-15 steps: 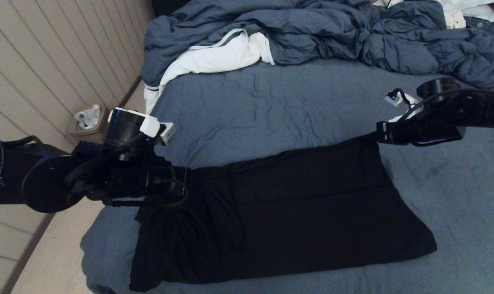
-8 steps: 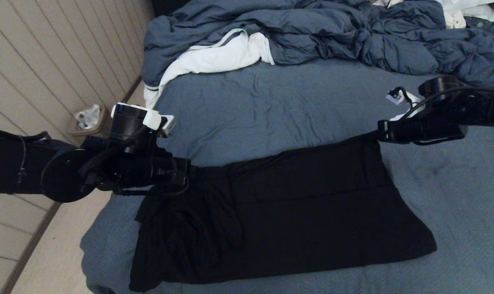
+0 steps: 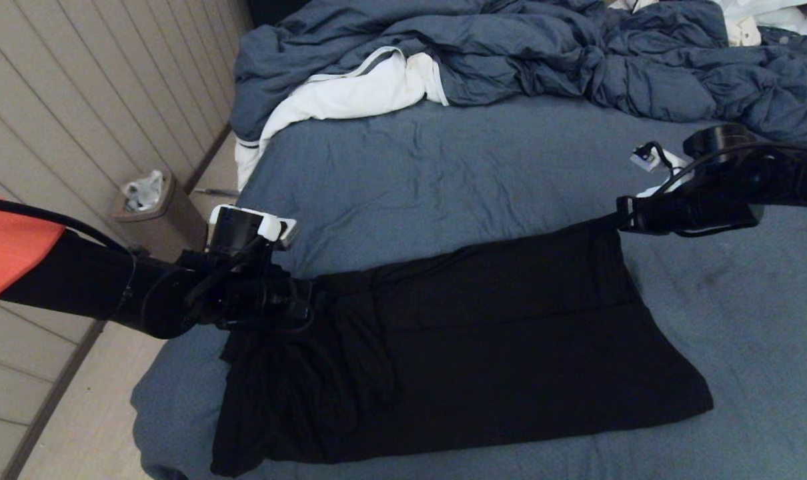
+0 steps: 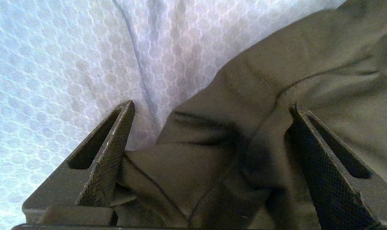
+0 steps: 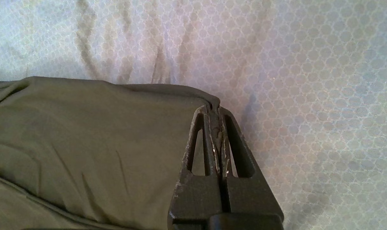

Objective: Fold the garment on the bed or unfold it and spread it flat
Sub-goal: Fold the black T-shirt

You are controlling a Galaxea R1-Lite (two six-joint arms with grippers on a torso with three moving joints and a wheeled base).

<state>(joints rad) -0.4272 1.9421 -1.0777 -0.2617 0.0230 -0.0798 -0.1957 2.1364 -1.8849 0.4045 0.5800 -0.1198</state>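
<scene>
I should close my left gripper on the garment's far edge (image 4: 180,118) before both grippers lift and fold it, because loose black cloth (image 4: 215,168) bunches inside my open left gripper.
The black garment (image 3: 483,347) lies folded in a wide band across the near part of the bed (image 3: 457,167), plain side up. My left gripper (image 3: 307,300) is at its far left corner, open, with loose black cloth (image 4: 212,159) bunched between the spread fingers (image 4: 116,140). My right gripper (image 3: 622,217) is at the far right corner, shut on the garment's edge (image 5: 212,105), the cloth pinched between its fingertips (image 5: 215,111). The print is hidden.
A rumpled blue-grey duvet (image 3: 543,53) and a white cloth with a grey-striped edge (image 3: 350,93) lie at the head of the bed. A small bin (image 3: 150,207) stands on the floor by the panelled wall on the left. Bare sheet stretches beyond the garment.
My left gripper has opened wider at the garment's left corner, and the left arm has lowered and stretched forward. The right gripper has barely moved.
</scene>
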